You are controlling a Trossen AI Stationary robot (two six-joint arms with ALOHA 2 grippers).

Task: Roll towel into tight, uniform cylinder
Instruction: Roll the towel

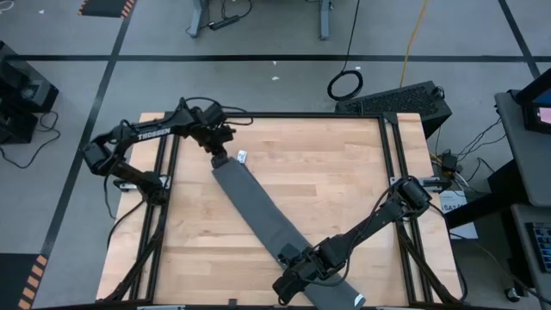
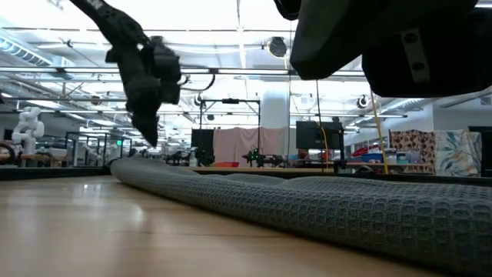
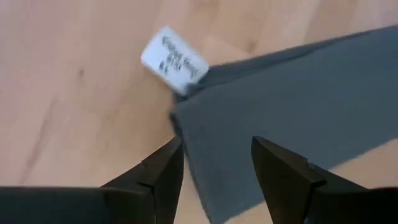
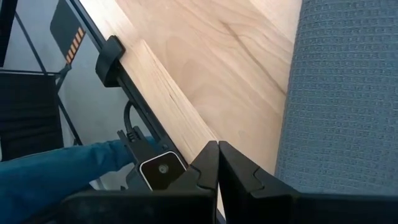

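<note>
The towel's layers lie uneven at the towel's tagged far end, so my right gripper should pin the towel's middle while my left gripper pulls that end straight before rolling.
The dark grey towel lies folded into a long narrow strip, slanting across the table from far left to near right. Its white tag sticks out at the far end, which also shows in the left wrist view. My left gripper is open, its fingers standing over the corner of the towel's far end; in the low view it hangs just above that end. My right gripper is shut and empty beside the towel's long edge, near the table's near edge.
The wooden table has bare room on both sides of the strip. The table's edge and dark frame run close by my right gripper. A person's blue sleeve shows beyond that edge.
</note>
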